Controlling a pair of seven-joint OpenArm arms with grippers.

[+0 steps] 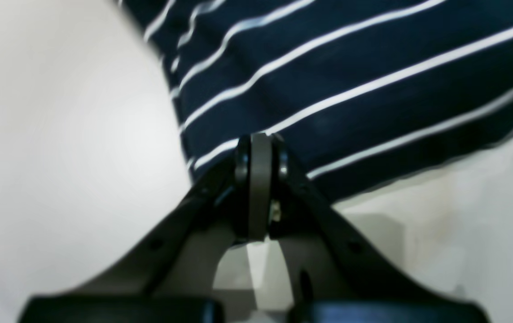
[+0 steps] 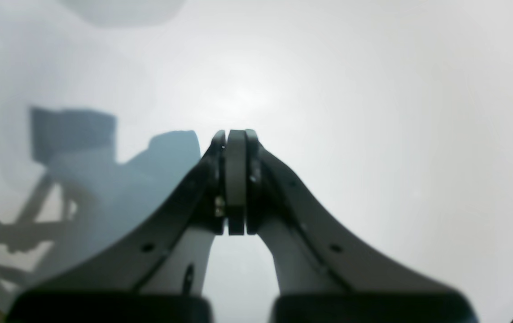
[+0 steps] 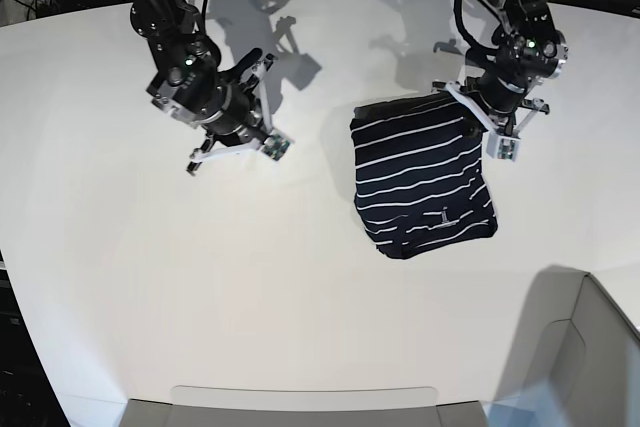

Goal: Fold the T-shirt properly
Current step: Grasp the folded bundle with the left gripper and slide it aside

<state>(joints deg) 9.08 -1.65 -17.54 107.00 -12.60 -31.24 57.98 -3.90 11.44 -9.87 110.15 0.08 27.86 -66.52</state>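
Observation:
My left gripper's shut fingers are still in the air above the T-shirt's corner [image 3: 478,127], so I should move them over the folded body [image 3: 440,172], press there and slide the T-shirt aside.
The T-shirt [image 3: 422,179], dark navy with thin white stripes, lies folded into a compact rectangle right of the table's middle. In the left wrist view the T-shirt [image 1: 350,76] fills the upper right. My left gripper [image 1: 260,143] is shut, pads together with nothing between them, its tips at the shirt's near corner. In the base view the left gripper [image 3: 476,125] sits at the shirt's upper right corner. My right gripper [image 2: 236,134] is shut and empty over bare white table. The right gripper [image 3: 243,137] hangs well to the left of the shirt.
The white table [image 3: 200,277] spreads around the shirt. A grey bin [image 3: 585,347] stands at the front right corner, and a grey tray edge [image 3: 300,399] runs along the front. Cables lie beyond the back edge. The right arm's shadow [image 2: 81,179] falls on the table.

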